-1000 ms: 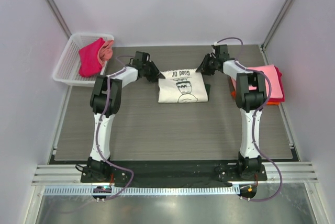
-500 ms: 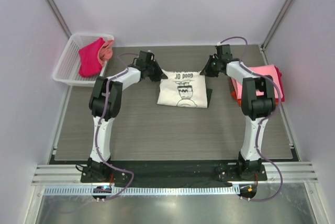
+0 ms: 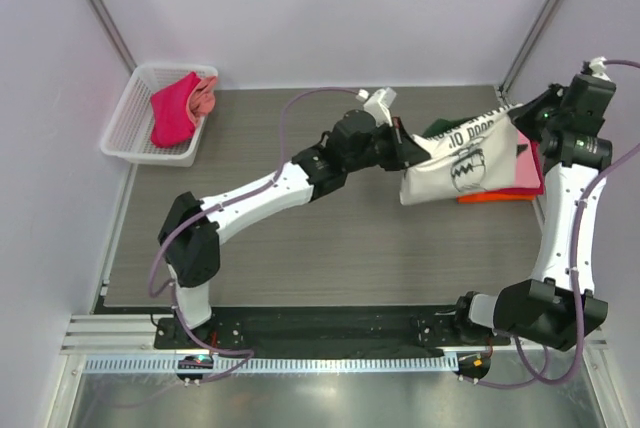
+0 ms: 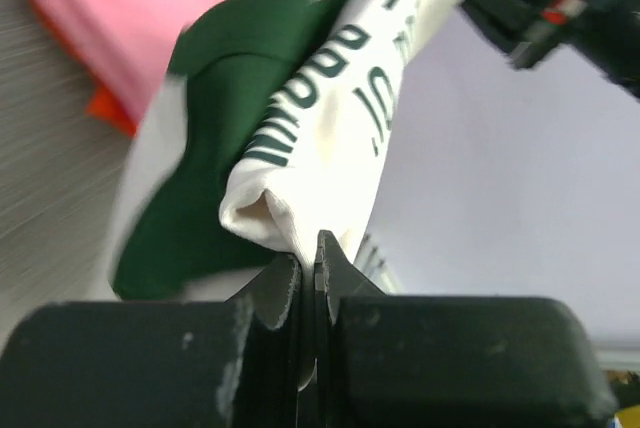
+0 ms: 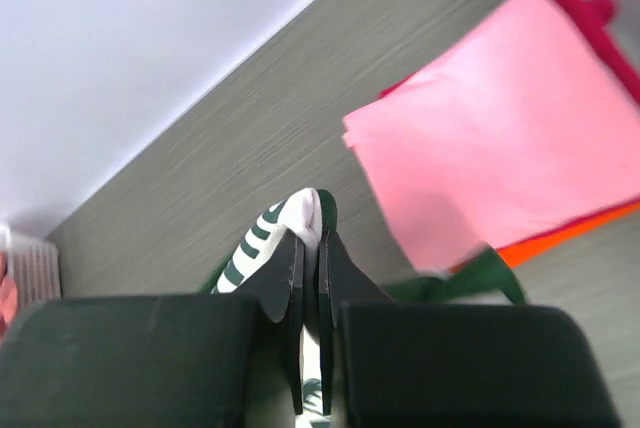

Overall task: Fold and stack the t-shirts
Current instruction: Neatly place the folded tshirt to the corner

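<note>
The cream t-shirt hangs slanted (image 3: pixel 430 180) and partly to the side of the stack. My left gripper should first move the t-shirt's corner over to line it up with the stack (image 3: pixel 524 172), then lower it.
The folded cream t-shirt (image 3: pixel 460 163) with dark green sleeves and a printed figure hangs in the air above the right side of the table, stretched between both grippers. My left gripper (image 3: pixel 412 156) is shut on its left corner (image 4: pixel 270 213). My right gripper (image 3: pixel 520 118) is shut on its right corner (image 5: pixel 300 213). Under and behind it lies a stack of folded t-shirts: pink (image 3: pixel 520 163) on top, red (image 5: pixel 590 3) and orange (image 3: pixel 495 198) edges showing beneath. Magenta and salmon t-shirts (image 3: pixel 180 108) lie crumpled in the basket.
A white mesh basket (image 3: pixel 125 133) stands at the back left corner of the table. Metal frame posts rise at the back corners, and white walls enclose the space. The left arm reaches diagonally across the grey table (image 3: pixel 330 248).
Both grippers closed on the cream t-shirt's far corners, lifted it off the table's middle and carried it right, over the pink stack.
</note>
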{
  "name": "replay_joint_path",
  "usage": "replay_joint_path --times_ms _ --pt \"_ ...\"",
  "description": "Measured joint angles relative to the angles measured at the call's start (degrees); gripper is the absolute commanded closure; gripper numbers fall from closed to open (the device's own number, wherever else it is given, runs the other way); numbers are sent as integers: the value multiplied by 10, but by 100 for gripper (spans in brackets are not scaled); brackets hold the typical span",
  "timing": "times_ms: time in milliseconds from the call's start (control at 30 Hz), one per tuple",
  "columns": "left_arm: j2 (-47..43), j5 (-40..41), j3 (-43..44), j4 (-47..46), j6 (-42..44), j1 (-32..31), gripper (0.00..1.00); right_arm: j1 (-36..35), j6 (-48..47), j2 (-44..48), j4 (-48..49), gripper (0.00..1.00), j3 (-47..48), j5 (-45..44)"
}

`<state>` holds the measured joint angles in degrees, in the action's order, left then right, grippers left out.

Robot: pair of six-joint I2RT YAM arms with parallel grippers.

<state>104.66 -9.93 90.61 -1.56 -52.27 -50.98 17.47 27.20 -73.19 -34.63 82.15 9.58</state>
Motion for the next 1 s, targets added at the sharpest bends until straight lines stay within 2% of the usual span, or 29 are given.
replay_joint_path --times_ms 167,300,433,533,667,1000 --pt "66 9 76 -57 -12 -51 100 86 -2 0 -59 99 28 -29" --pt "201 5 165 -127 -43 -56 100 129 -4 -12 -74 99 29 -80" --pt "332 5 254 -160 -63 -55 100 151 -3 -48 -78 99 35 -113" --pt "398 12 306 -171 -71 -55 100 153 -3 -86 -78 99 47 -117" --pt "439 24 362 -175 -74 -54 100 154 -1 -148 -68 99 73 -117" --pt "449 61 432 -195 -73 -41 100 154 3 -233 -52 99 133 -106"
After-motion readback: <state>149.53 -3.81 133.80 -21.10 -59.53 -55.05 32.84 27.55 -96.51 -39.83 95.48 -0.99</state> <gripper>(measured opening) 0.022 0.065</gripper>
